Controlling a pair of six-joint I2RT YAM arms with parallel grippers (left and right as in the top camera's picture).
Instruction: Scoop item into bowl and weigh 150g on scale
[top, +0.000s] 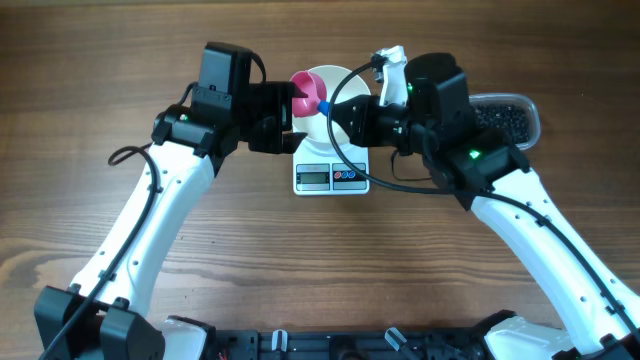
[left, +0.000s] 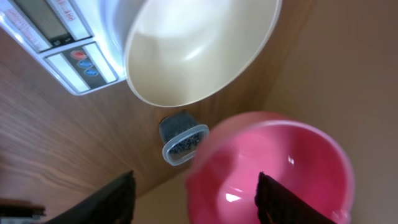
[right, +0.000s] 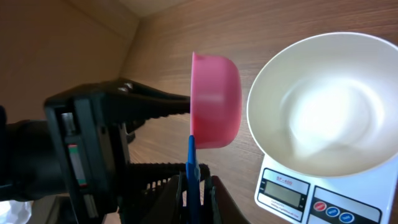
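Observation:
My left gripper should leave the cup, close and push the red button (top: 338, 174) before weighing, since the scale's display (top: 314, 178) is blank while my right gripper holds the scoop.
A pink scoop (top: 308, 92) with a blue handle (right: 193, 168) hangs over the left part of the white bowl (top: 335, 125). My right gripper (right: 194, 194) is shut on the handle. My left gripper (left: 196, 202) is open, one finger (left: 115, 199) in the mouth of the scoop's cup (left: 273, 162) and the other outside it. The bowl stands on the white scale (top: 331, 177), and its inside shows only plain white (right: 323, 106). The item, small black beads (top: 505, 118), lies in a clear tub at the far right, also seen in the left wrist view (left: 184, 143).
Both arms meet over the back middle of the wooden table. The scale's display and buttons (right: 314, 202) face the front edge. A black cable (top: 345, 150) loops from the right arm across the bowl.

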